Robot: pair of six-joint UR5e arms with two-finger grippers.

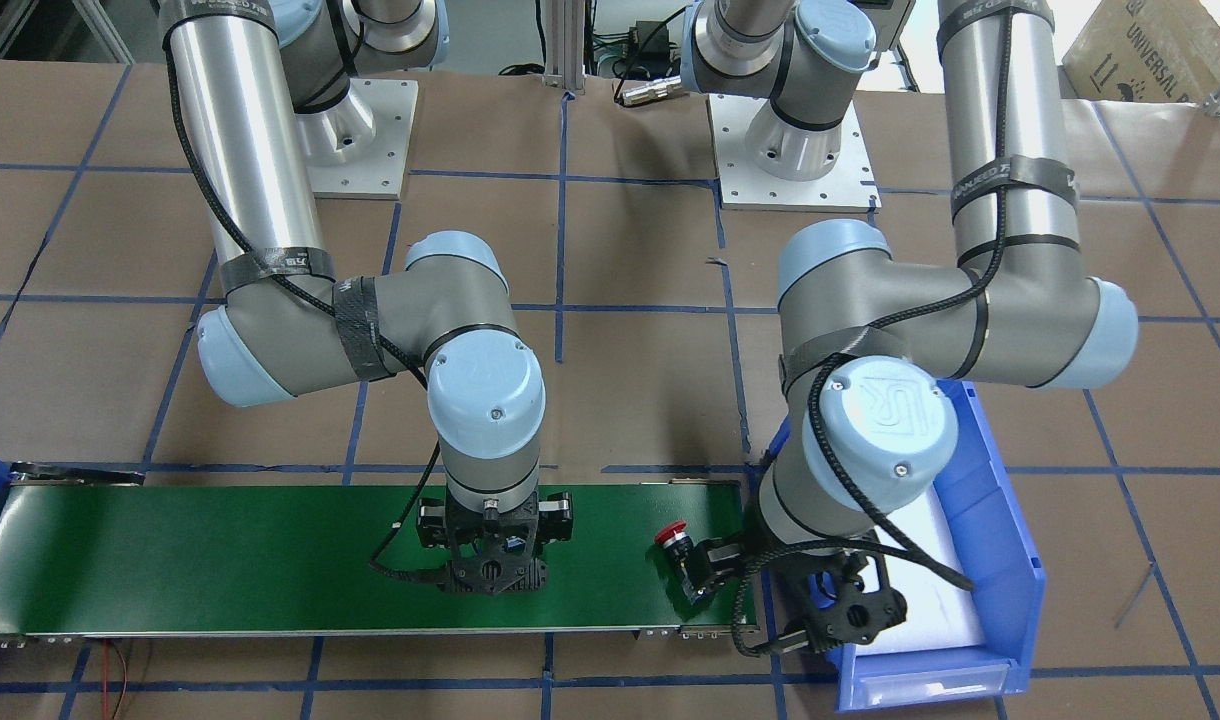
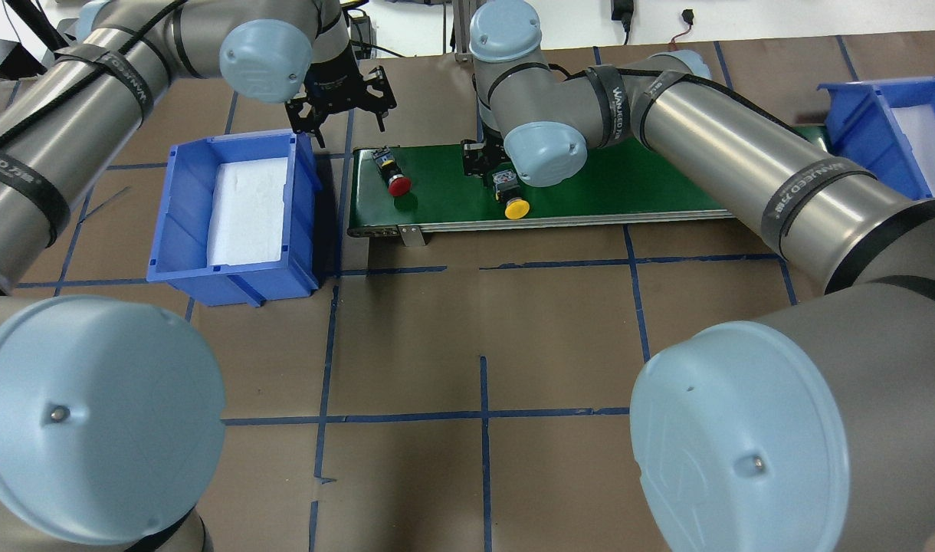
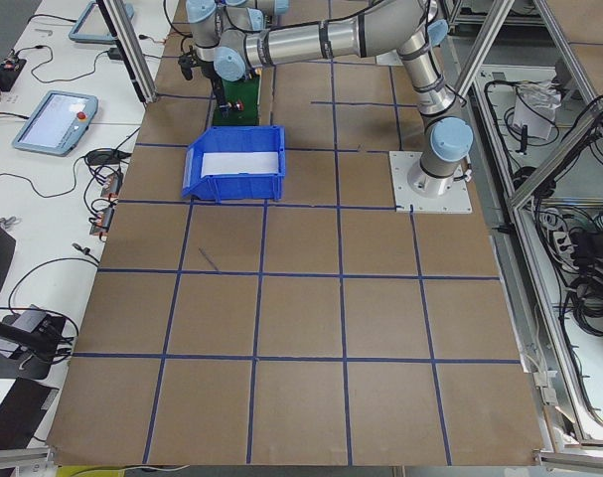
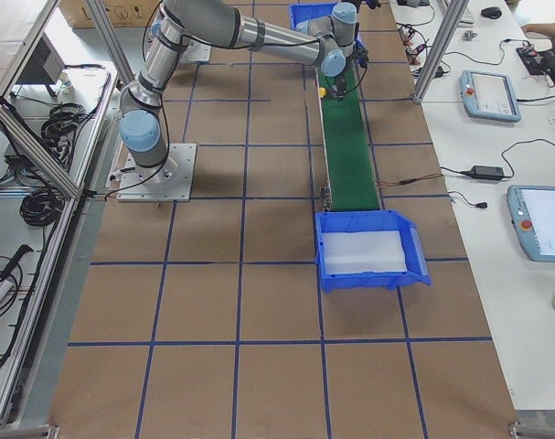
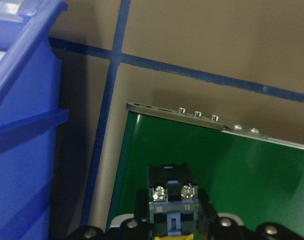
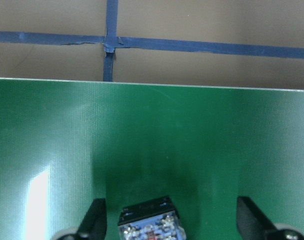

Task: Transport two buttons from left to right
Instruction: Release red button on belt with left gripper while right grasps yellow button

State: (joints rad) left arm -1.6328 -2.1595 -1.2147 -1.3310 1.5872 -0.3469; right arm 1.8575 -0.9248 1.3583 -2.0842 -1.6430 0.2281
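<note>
My gripper will carry off the yellow button, and the red button [image 1: 680, 556] will move along the green conveyor belt when it does, because red wires [image 1: 112, 672] run to the belt.
The red button [image 2: 395, 179] lies on its side at the left end of the green conveyor belt [image 2: 636, 184]; it also shows in the front view [image 1: 676, 538]. My left gripper [image 2: 342, 113] is open and empty, raised beside the belt's end and the blue bin. Its wrist view shows that button's block body [image 5: 171, 199] below. The yellow button [image 2: 515, 204] lies on the belt further right. My right gripper [image 2: 486, 162] is open and low over it, fingers [image 6: 94, 220] wide on either side of its body [image 6: 149, 223].
A blue bin [image 2: 178, 230] with a white foam liner stands left of the belt's end. A second blue bin [image 2: 870, 115] stands at the belt's far right end. The belt's right half [image 1: 170, 560] is bare green. Brown table with blue tape lines surrounds.
</note>
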